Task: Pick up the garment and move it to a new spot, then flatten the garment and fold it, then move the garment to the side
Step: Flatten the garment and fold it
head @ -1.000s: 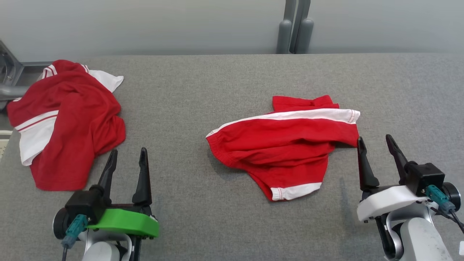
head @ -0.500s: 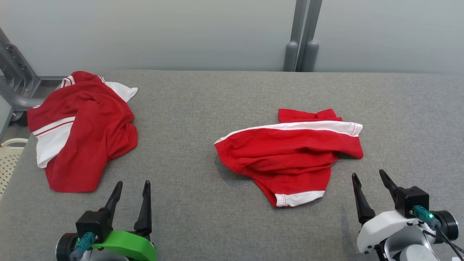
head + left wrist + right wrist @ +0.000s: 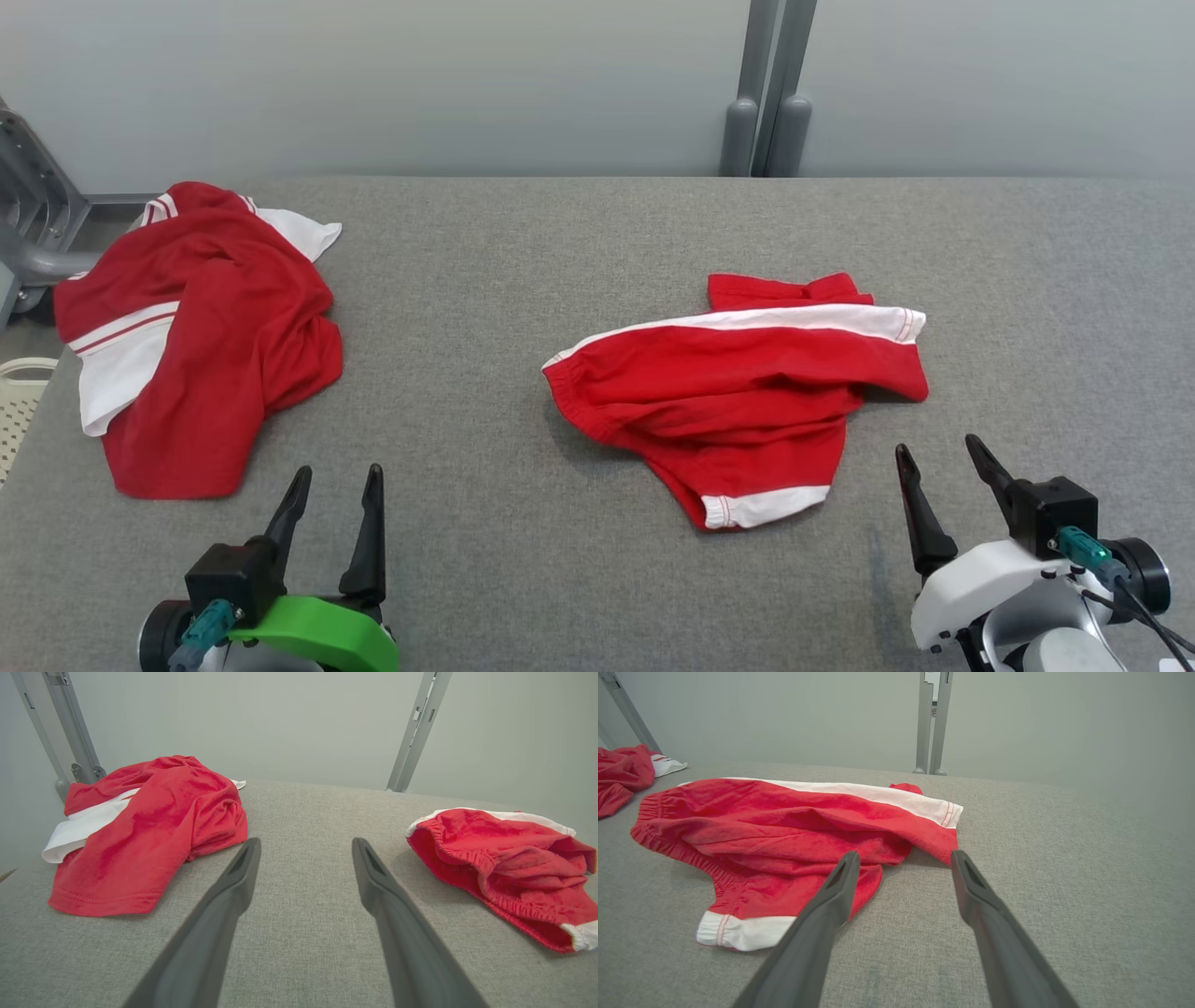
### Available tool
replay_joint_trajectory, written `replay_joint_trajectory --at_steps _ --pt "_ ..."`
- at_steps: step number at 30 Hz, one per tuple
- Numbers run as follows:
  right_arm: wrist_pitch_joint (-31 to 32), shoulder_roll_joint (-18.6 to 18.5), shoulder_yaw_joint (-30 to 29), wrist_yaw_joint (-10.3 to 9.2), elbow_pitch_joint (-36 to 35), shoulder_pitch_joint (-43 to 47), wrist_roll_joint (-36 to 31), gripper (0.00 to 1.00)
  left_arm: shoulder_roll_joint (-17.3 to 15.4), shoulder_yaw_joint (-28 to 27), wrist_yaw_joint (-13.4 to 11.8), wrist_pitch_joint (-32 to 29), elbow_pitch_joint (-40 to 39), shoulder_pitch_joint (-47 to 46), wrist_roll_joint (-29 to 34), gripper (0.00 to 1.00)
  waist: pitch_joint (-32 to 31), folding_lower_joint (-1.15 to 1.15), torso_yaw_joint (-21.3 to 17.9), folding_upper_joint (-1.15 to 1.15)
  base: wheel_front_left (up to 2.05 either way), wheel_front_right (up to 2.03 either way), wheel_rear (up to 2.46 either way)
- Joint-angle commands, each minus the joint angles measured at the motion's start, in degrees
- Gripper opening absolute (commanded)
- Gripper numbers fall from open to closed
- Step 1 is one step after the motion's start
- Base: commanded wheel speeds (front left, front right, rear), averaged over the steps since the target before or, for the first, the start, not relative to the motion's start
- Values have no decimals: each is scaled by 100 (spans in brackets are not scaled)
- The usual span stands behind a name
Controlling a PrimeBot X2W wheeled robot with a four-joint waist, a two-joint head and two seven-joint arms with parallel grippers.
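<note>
The red garment's leg (image 3: 773, 364) will sag from the white trim when the robot lifts both ends of the leg, because limp creases (image 3: 745, 416) run below the trim.
A rumpled red garment (image 3: 738, 397) with white trim, shaped like shorts, lies right of the middle of the grey table (image 3: 523, 280); it also appears as the garment (image 3: 784, 830) in the right wrist view and the garment (image 3: 504, 863) at the right of the left wrist view. My right gripper (image 3: 936, 445) stands open just near and right of it, with empty fingers; the right gripper (image 3: 905, 854) points at its near right corner. My left gripper (image 3: 338, 471) is open and empty over bare cloth; the left gripper (image 3: 306, 842) points between the two heaps.
A second red-and-white garment (image 3: 196, 336) lies bunched at the table's far left. Grey metal posts (image 3: 766, 93) rise behind the far edge, a metal frame (image 3: 28, 215) stands at the left, and a pale perforated basket (image 3: 14, 401) sits below the left edge.
The head camera has tilted up. Both grippers have drawn back toward the near edge; the right one has left the shorts' right corner. Both stay open, and the garments lie unmoved.
</note>
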State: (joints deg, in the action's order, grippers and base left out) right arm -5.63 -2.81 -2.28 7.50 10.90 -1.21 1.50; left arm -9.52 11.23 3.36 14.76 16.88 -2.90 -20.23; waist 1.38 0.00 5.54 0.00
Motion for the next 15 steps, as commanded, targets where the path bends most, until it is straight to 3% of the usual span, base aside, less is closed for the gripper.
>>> replay_joint_trajectory --at_steps 1,7,11,15 --pt "13 -15 12 -2 -8 -7 47 100 -50 36 54 -23 -10 66 -35 100 18 0 -14 0 0 0 0" --pt "286 -15 -76 -2 -38 -169 123 100 -74 207 183 -424 -72 -208 -171 100 110 0 -31 0 0 0 0" --pt "1033 -51 -246 -2 -143 -462 310 100 37 347 223 -1142 -222 -581 -377 100 253 0 -15 0 0 0 0" --pt "2037 -422 -219 -3 -203 -918 462 100 209 414 113 -2230 -322 -1047 -749 100 454 0 -44 0 0 0 0"
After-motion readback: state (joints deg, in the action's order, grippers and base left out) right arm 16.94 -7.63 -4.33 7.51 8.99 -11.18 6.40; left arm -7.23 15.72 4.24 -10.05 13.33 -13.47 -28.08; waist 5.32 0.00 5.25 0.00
